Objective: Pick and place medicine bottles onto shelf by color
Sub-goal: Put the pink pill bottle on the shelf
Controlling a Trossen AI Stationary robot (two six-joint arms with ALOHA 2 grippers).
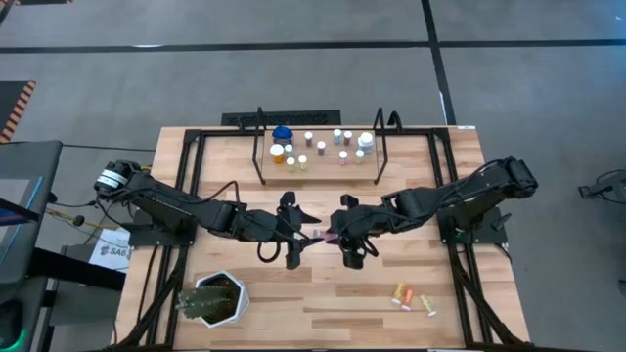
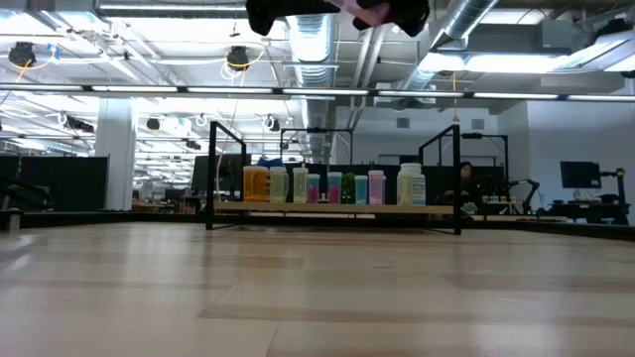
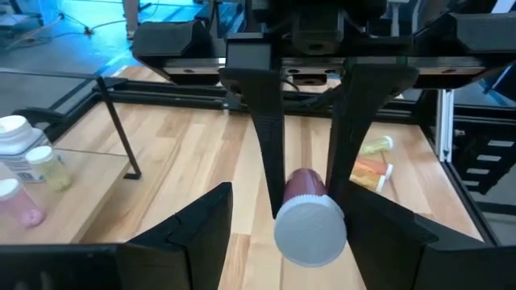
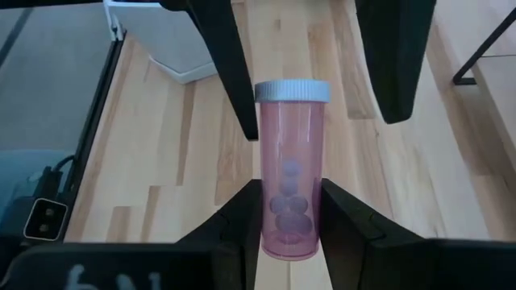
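Observation:
I am holding the pink bottle with my right gripper near its bottom end (image 4: 291,244), so next my left gripper grabs the white cap end (image 4: 292,91) and sets the bottle upright on the shelf.
My right gripper (image 4: 290,201) is shut on a pink bottle (image 4: 290,161) with a white cap, high over the table's middle (image 1: 326,237). My left gripper (image 3: 290,197) faces it from the table's left and is open. Its fingers stand on either side of the bottle's cap end (image 3: 310,229). Both grippers show at the top of the low view (image 2: 337,15). The shelf (image 1: 323,174) stands at the table's far edge with several bottles (image 1: 313,147) upright on its plank. It also shows in the low view (image 2: 337,208). My right gripper pinches the pink bottle's body near its bottom end (image 4: 290,213) between its two fingers. The fingers come level from the table's right and lie along the bottle. The bottle is lifted clear and lies level, its white cap (image 4: 292,90) sticking out toward my left gripper.
Three small orange and yellow bottles (image 1: 413,296) lie on the table at the near right. A green spiky plant in a white pot (image 1: 210,298) stands at the near left. The shelf's black rod uprights (image 1: 381,147) rise at both its ends.

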